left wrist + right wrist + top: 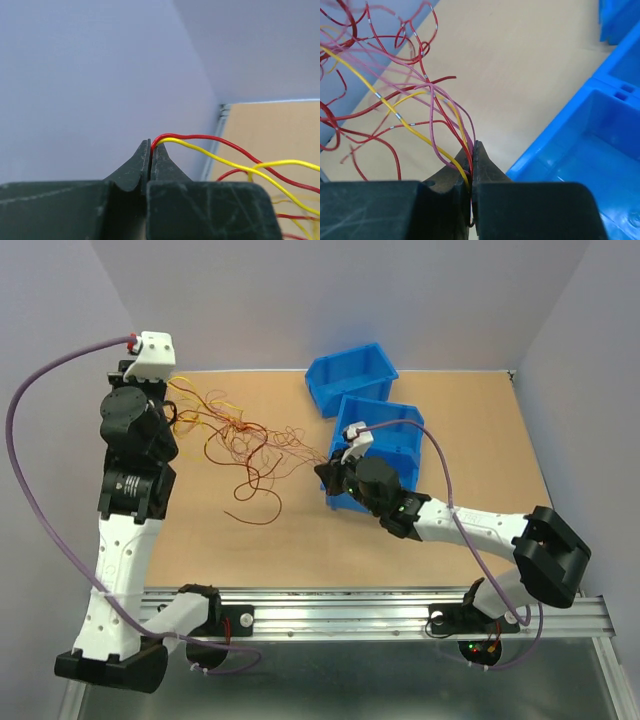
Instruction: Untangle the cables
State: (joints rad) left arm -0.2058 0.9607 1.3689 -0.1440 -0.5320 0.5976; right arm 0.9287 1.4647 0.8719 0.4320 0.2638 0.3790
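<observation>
The tangle [262, 445] is stretched between both grippers, so next my right gripper lets go of its bundle before my left gripper moves the red and yellow cables [188, 390] back toward it.
The cables [250, 440] are a loose tangle of thin red, orange and yellow wires stretched over the table between the two arms. My left gripper [150, 145] is raised at the far left, shut on a red and a yellow cable [200, 142] that run off to the right. My right gripper [472, 150] is shut on several red, yellow and pink cables [420, 100] beside the nearer blue bin. In the top view the left gripper [172, 400] and the right gripper [328, 472] hold opposite ends of the tangle.
Two blue bins stand at the back middle, the farther bin [352, 378] and the nearer one [385, 445]; the nearer bin's wall [570, 145] is right beside my right gripper. Grey walls enclose the table. A purple cord [40, 480] loops from the left arm.
</observation>
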